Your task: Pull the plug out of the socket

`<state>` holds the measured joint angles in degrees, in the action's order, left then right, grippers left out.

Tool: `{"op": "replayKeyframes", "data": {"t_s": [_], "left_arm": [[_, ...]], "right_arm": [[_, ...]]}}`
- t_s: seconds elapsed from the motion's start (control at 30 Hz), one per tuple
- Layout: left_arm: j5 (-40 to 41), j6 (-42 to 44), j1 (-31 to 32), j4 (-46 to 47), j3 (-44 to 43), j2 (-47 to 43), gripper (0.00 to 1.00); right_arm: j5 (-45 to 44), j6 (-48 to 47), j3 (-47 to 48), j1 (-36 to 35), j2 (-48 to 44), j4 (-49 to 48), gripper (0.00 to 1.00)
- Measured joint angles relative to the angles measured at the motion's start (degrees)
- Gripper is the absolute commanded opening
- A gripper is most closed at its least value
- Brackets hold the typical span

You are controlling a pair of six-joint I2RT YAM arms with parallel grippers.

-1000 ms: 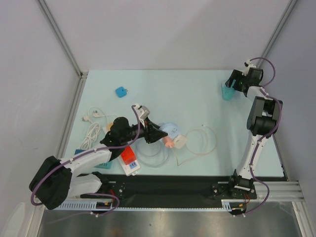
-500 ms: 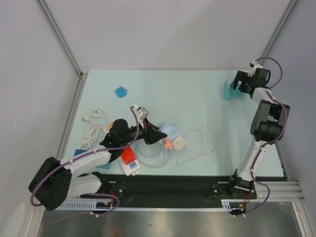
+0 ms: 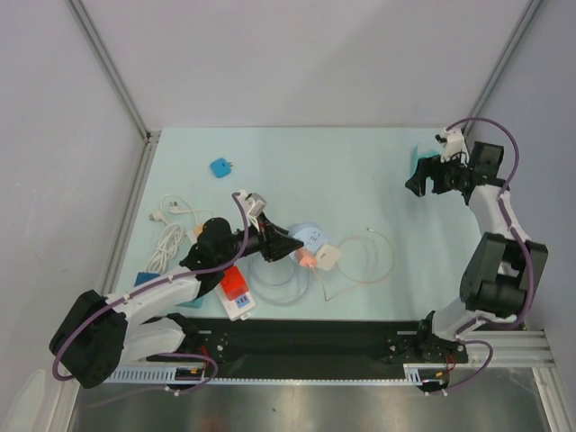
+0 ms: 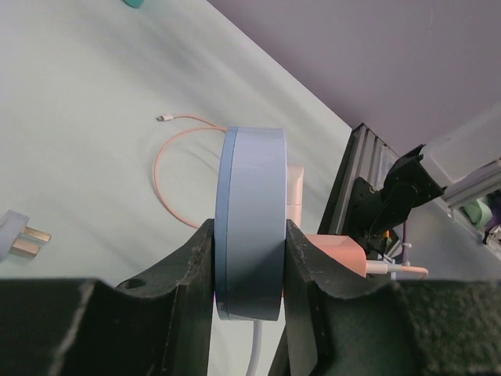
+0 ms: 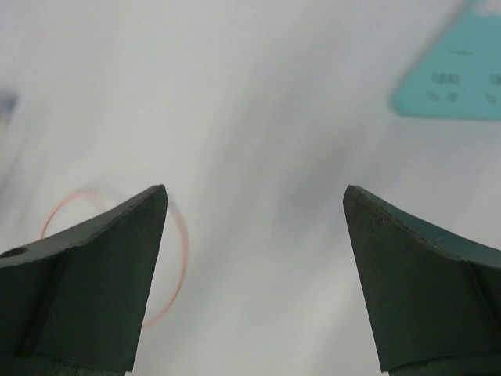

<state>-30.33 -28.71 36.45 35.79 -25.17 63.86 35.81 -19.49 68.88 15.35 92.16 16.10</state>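
Note:
I should keep bringing my right gripper in until its fingers straddle the pink plug (image 3: 307, 259), which sticks out free as my left gripper holds the light-blue socket (image 3: 310, 236).
My left gripper (image 3: 292, 243) is shut on a round light-blue socket (image 3: 311, 238), pinching its flat faces. In the left wrist view the socket (image 4: 250, 227) stands on edge between my fingers (image 4: 188, 274). A pink plug (image 4: 338, 252) with a white adapter (image 4: 294, 192) sits against the socket's far face. In the top view the pink plug (image 3: 309, 259) and white adapter (image 3: 328, 256) lie just below the socket. My right gripper (image 3: 416, 184) is open and empty above the table's far right. Its wrist view (image 5: 254, 204) shows bare table between the fingers.
A teal power socket (image 3: 419, 160) stands at the back right and shows in the right wrist view (image 5: 454, 74). A pink cable loop (image 3: 371, 256) lies right of the plug. A white cable (image 3: 168, 229), a blue plug (image 3: 220, 167) and a red-and-white box (image 3: 237, 290) are on the left.
My right arm has risen beside the teal power socket and shifted slightly nearer, with its gripper still open. My left gripper has kept hold of the socket, nearly still.

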Motion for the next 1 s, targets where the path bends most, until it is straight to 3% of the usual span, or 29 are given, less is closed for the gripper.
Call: {"op": "replayKeyframes", "data": {"t_s": [0.2,0.43,0.8,1.0], "left_arm": [[1.31,-4.17,0.0,0.07,0.0,0.02,0.0],[3.45,-10.05,0.0,-0.81,-0.02,1.66,0.0],[11.19,-17.09,0.31,-10.25,-3.39,4.61,0.0],[15.56,-20.7,1.88,-14.14,-4.98,5.2,0.0]], "right_arm": [[16.55,-19.65,-5.84,-7.5,-16.96,17.0,1.0],[20.98,-31.67,-7.8,-24.74,-28.11,30.34,1.0],[7.04,-27.98,-5.53,-51.69,-30.4,30.23,0.99],[-4.09,-21.88,-5.51,-56.85,-26.16,24.02,0.96]]}}
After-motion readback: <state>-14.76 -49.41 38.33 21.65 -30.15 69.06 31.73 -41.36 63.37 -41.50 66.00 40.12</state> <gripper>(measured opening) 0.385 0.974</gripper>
